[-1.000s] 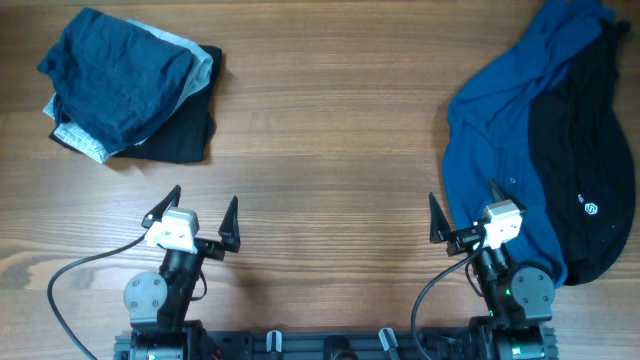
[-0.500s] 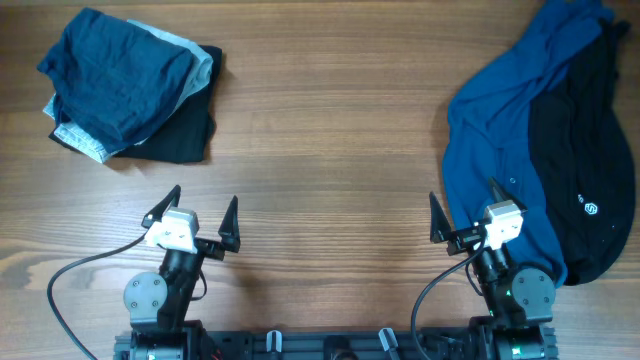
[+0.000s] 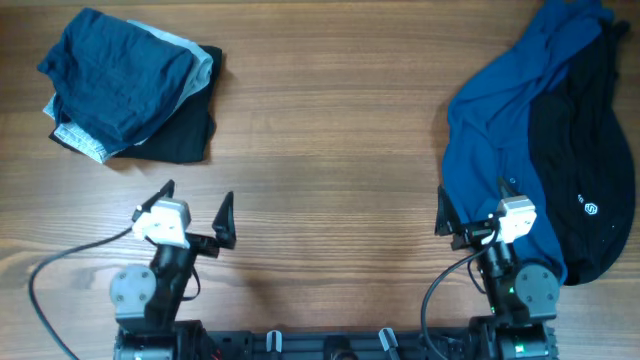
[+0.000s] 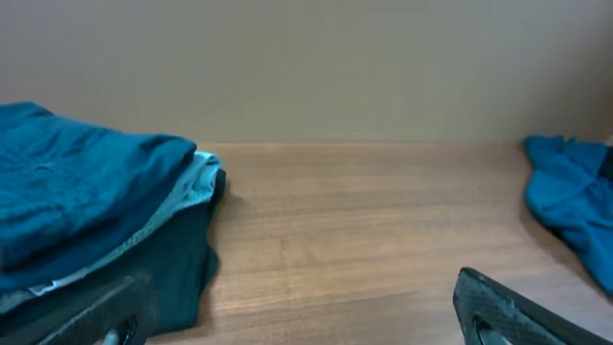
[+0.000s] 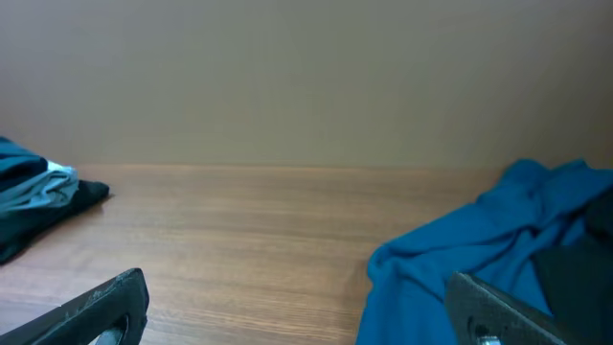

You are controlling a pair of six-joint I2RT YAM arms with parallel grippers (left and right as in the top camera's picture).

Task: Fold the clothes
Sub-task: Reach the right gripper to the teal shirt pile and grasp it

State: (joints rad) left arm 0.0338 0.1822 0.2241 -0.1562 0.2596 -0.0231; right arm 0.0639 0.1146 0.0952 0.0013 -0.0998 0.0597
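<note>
I should first use my right gripper to drag the crumpled blue garment [image 3: 492, 128] to the table's clear middle [image 3: 350, 150], because it is lying on top of the black garment, too far away for my left gripper.
A folded stack of clothes [image 3: 130, 85], dark blue on top of light blue and black pieces, lies at the far left; it shows at the left of the left wrist view [image 4: 91, 206]. A loose blue garment [image 3: 495, 140] lies crumpled at the right over a black garment [image 3: 590, 170]; the blue one shows in the right wrist view [image 5: 479, 254]. My left gripper [image 3: 192, 205] is open and empty near the front edge. My right gripper [image 3: 475, 208] is open and empty, its right finger at the blue garment's lower edge.
The wooden table [image 3: 330, 150] stretches between the stack and the loose garments. The arm bases and cables sit along the front edge [image 3: 330, 340]. A plain wall stands behind the table [image 4: 306, 67].
Both arms shifted slightly: the left gripper moved a little left and up, the right gripper a little right and up. The clothes have not moved.
</note>
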